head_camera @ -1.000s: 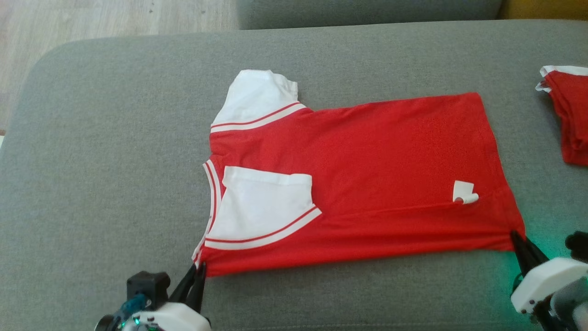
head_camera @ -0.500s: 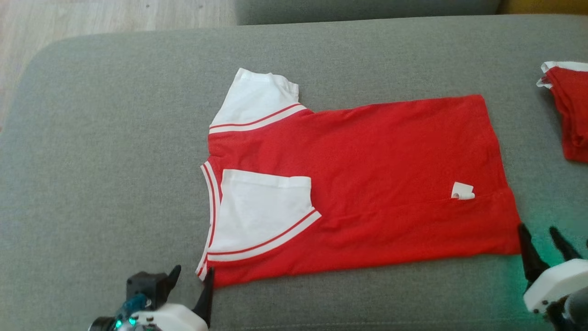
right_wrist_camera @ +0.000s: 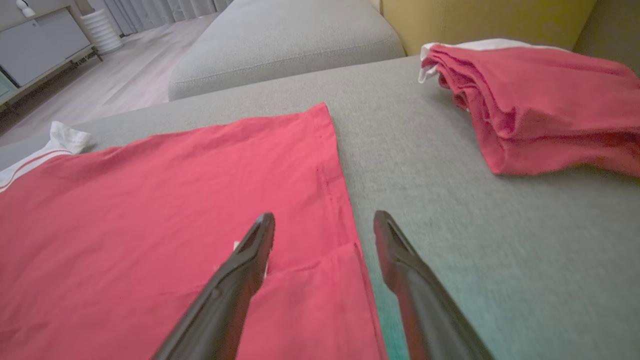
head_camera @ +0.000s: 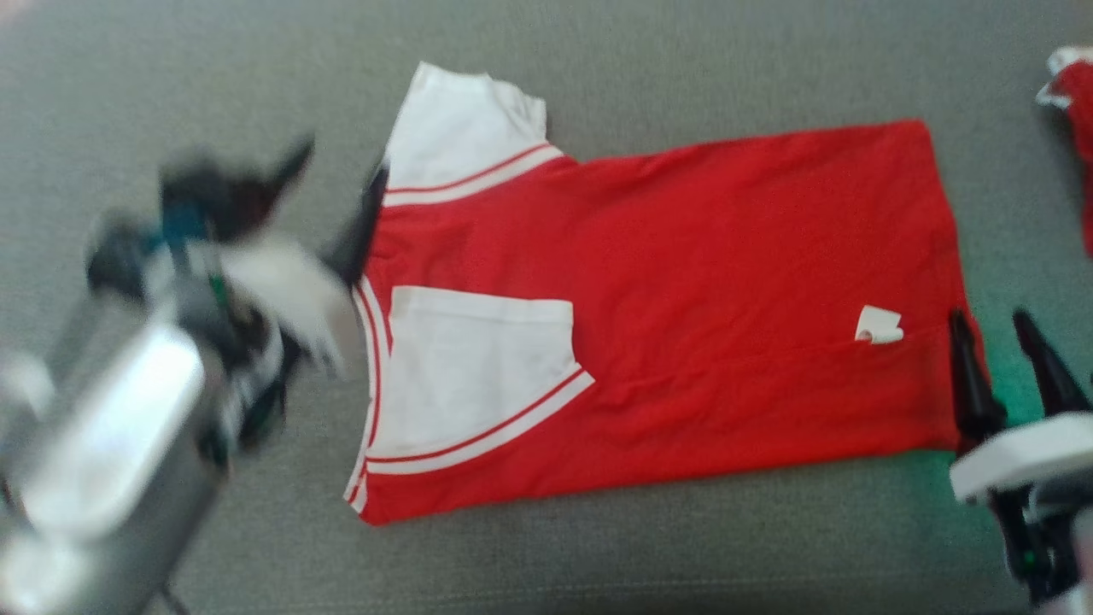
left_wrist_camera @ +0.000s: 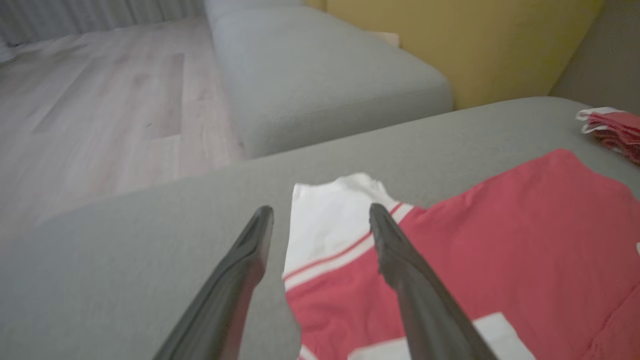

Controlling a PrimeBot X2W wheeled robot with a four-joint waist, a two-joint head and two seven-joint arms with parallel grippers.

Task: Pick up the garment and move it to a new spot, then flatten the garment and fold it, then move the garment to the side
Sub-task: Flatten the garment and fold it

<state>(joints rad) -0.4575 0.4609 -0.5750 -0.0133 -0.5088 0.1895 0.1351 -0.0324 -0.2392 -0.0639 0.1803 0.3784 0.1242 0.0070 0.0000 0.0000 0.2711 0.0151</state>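
My gripper will fold the sleeve (head_camera: 466,133) over, and the sleeve will then sag and curl at its free corner, because the far white sleeve's cuff (head_camera: 518,101) is lying loose and rumpled.
The garment (head_camera: 709,282), a red shirt with white sleeves and striped trim, lies flat on the grey sofa cushion (head_camera: 598,555), its near side folded over so one white sleeve rests on top. My left gripper (head_camera: 337,166), blurred, hovers open at the shirt's left edge by the far white sleeve (head_camera: 457,120). In the left wrist view the left gripper (left_wrist_camera: 320,209) straddles that sleeve's edge on the garment (left_wrist_camera: 500,240), holding nothing. My right gripper (head_camera: 989,318) stands open at the hem. In the right wrist view the right gripper (right_wrist_camera: 324,216) spans the hem of the garment (right_wrist_camera: 175,200).
Another red garment (head_camera: 1080,102) lies folded at the cushion's far right, a thick pile (right_wrist_camera: 540,100) in the right wrist view. A second grey sofa section (left_wrist_camera: 310,75) and a wooden floor (left_wrist_camera: 100,100) lie beyond the cushion. Bare cushion surrounds the shirt.
Both grippers have opened and let go of the shirt's near edge. The left arm has swung up to the far sleeve, the right forward along the hem. The camera has shifted.
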